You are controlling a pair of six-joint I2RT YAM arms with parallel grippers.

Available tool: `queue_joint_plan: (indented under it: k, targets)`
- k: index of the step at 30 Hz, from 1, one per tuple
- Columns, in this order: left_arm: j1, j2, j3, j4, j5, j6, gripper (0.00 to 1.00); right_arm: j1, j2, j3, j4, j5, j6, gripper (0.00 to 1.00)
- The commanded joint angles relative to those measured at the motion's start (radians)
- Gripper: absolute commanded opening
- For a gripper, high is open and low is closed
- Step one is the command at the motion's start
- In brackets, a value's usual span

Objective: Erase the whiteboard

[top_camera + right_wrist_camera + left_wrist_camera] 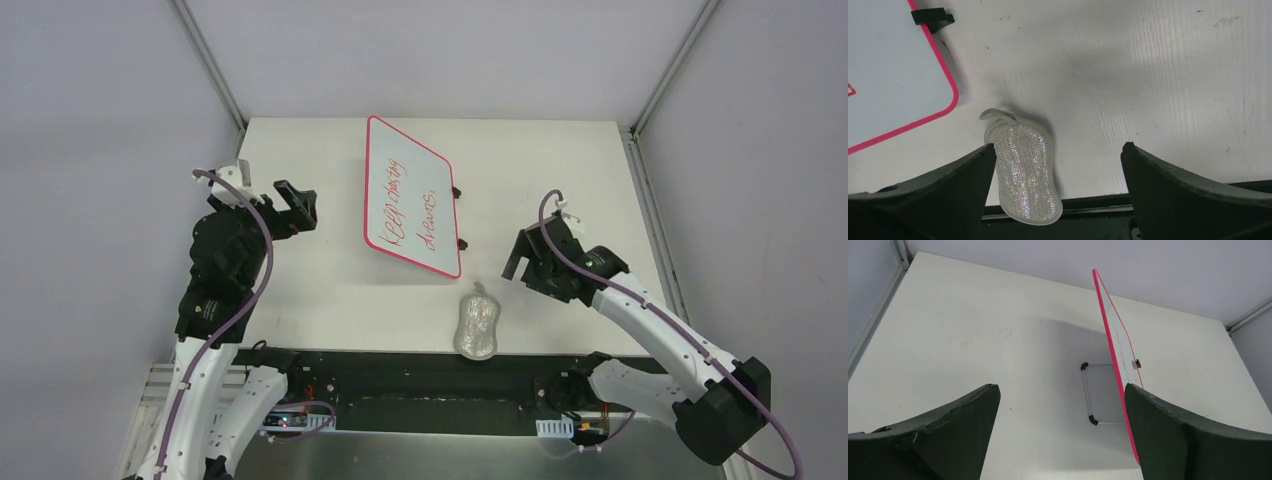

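The open fingers are still to the right of the grey sponge's narrow waist (478,325) and clear of the whiteboard, so the robot's right gripper should carry on toward that waist until it closes there.
The whiteboard (412,195) stands propped at a tilt in the middle of the table, pink-red frame, red handwriting on its face. In the left wrist view it shows edge-on (1115,355) with its wire stand (1089,395) behind it. Its bare lower corner also shows in the right wrist view (893,75). My left gripper (303,207) is open and empty, left of the board and facing its left edge. My right gripper (514,260) is open and empty, right of the board's near corner, behind and to the right of the grey shiny sponge (1023,170).
The grey sponge (477,322) lies near the table's front edge, partly over the black rail (400,365). Two small black feet (458,192) stick out of the board's right edge. The white table (560,170) has aluminium posts at its back corners.
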Motion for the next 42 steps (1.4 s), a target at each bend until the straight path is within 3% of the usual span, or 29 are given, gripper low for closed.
queue_joint_plan:
  k: [1,8,18,24,28,31,35,42]
  targets:
    - [-0.007,-0.004,0.023,0.033,0.03,0.008,1.0,0.005,-0.034,-0.016,0.013,0.124,0.039,0.98]
    - [-0.029,-0.013,0.026,0.027,0.019,0.009,0.99,0.005,-0.006,-0.017,-0.019,0.148,0.127,0.98]
    - [-0.043,-0.004,0.031,0.022,0.03,0.005,0.96,0.008,-0.087,-0.101,0.141,-0.093,0.124,0.98]
    - [-0.047,-0.005,0.031,0.02,0.033,0.001,0.96,0.243,0.156,0.021,0.063,0.05,0.269,0.99]
    - [-0.055,-0.007,0.032,0.016,0.025,0.003,0.96,0.424,0.301,0.087,0.043,0.17,0.339,0.92]
    - [-0.061,-0.008,0.037,0.007,0.016,0.006,0.96,0.535,0.434,0.184,-0.077,0.268,0.408,0.93]
    - [-0.068,-0.007,0.045,-0.005,-0.001,0.008,0.96,0.611,0.597,0.28,-0.244,0.35,0.545,0.93]
    - [-0.072,-0.008,0.049,-0.017,-0.027,0.009,0.96,0.687,0.72,0.35,-0.269,0.381,0.717,0.92]
